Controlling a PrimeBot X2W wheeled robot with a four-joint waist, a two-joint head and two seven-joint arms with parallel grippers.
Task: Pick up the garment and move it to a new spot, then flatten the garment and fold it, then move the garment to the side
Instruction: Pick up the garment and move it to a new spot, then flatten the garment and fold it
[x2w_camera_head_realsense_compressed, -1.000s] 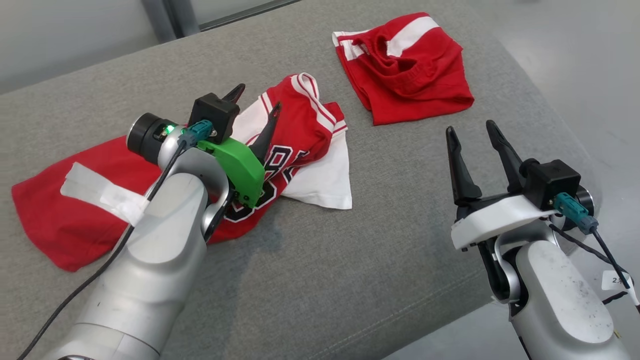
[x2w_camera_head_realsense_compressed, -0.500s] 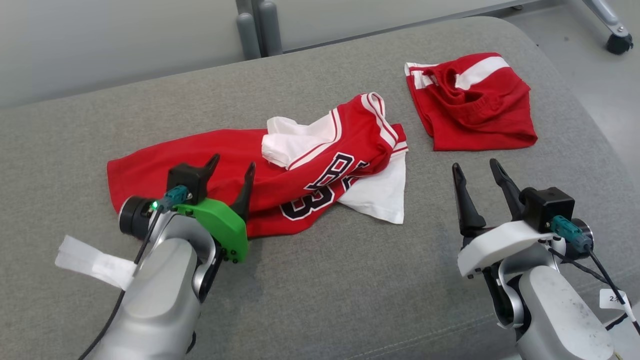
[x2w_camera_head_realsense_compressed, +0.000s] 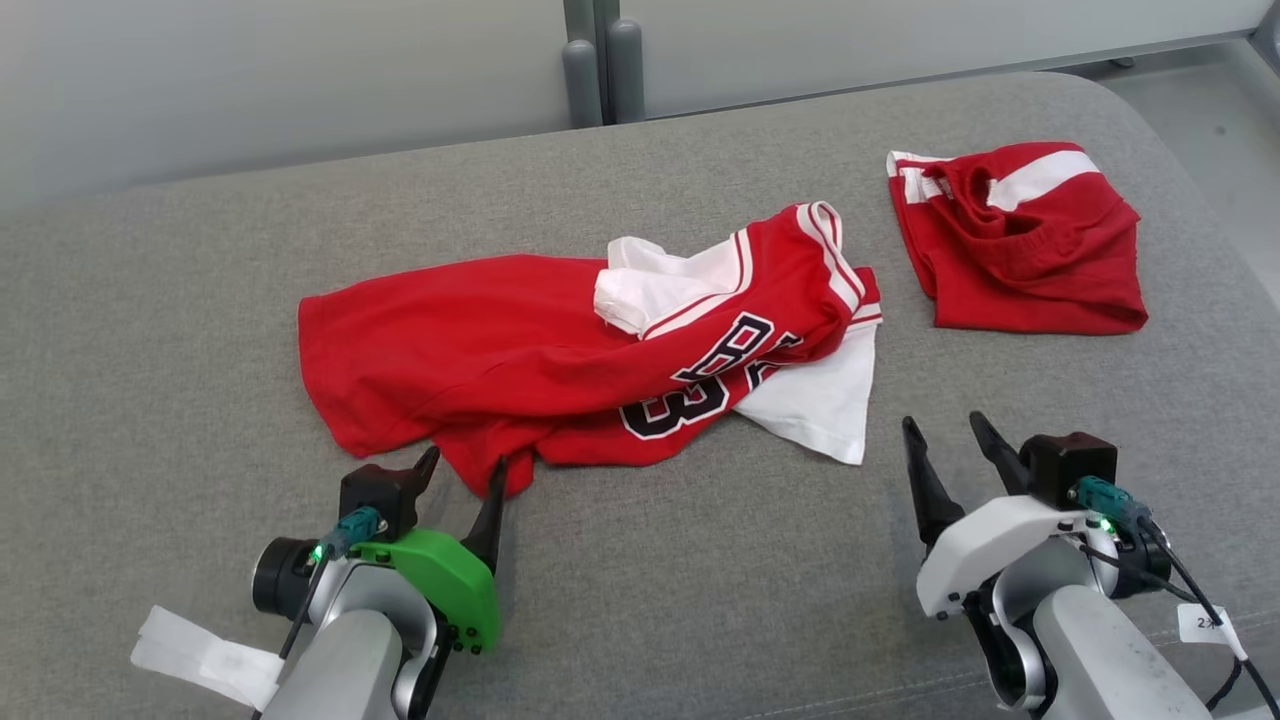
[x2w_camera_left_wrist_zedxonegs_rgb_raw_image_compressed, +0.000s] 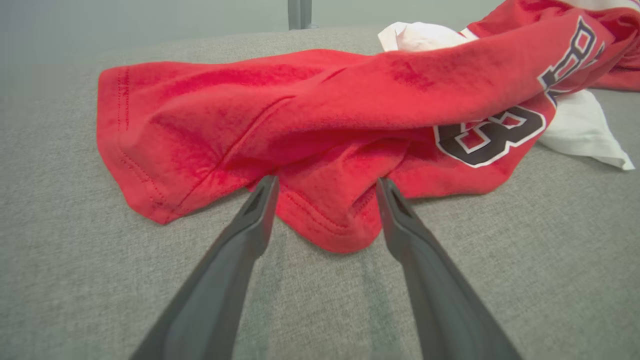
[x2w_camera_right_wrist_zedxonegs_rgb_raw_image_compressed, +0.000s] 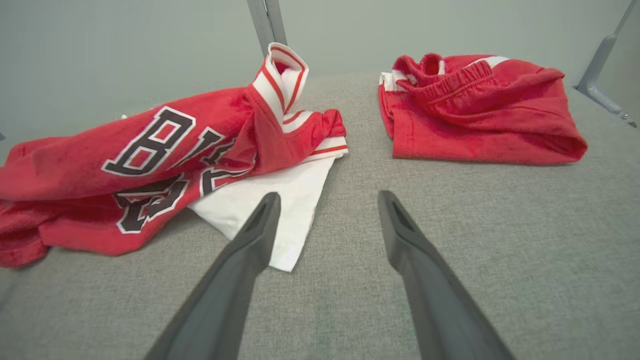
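Observation:
The red jersey (x2w_camera_head_realsense_compressed: 504, 354) will open up and show its front when I pull the white sleeve, because the black lettering (x2w_camera_head_realsense_compressed: 710, 382) runs into a fold.
The garment (x2w_camera_head_realsense_compressed: 520, 350) is a red jersey with white sleeves and black lettering. It lies crumpled in the middle of the grey cushion (x2w_camera_head_realsense_compressed: 700, 560). My left gripper (x2w_camera_head_realsense_compressed: 466, 462) stands open just in front of the jersey's near hem. In the left wrist view the garment (x2w_camera_left_wrist_zedxonegs_rgb_raw_image_compressed: 320, 115) has a red fold of hem lying between the spread fingers of the left gripper (x2w_camera_left_wrist_zedxonegs_rgb_raw_image_compressed: 326, 182). My right gripper (x2w_camera_head_realsense_compressed: 942, 423) is open and holds nothing, near the white sleeve (x2w_camera_head_realsense_compressed: 815, 410). In the right wrist view the right gripper (x2w_camera_right_wrist_zedxonegs_rgb_raw_image_compressed: 328, 196) has its left finger (x2w_camera_right_wrist_zedxonegs_rgb_raw_image_compressed: 260, 225) over that sleeve's corner.
Red shorts (x2w_camera_head_realsense_compressed: 1020, 240) with a white stripe lie folded at the back right, apart from the jersey. The cushion's rounded right edge drops to the floor (x2w_camera_head_realsense_compressed: 1230, 110). A grey post (x2w_camera_head_realsense_compressed: 595, 60) stands behind. Bare cushion lies left of the jersey and in front of it.
The camera has shifted, so the whole picture moved. My left gripper has drawn back from above the jersey to its near hem. Both grippers stay open.

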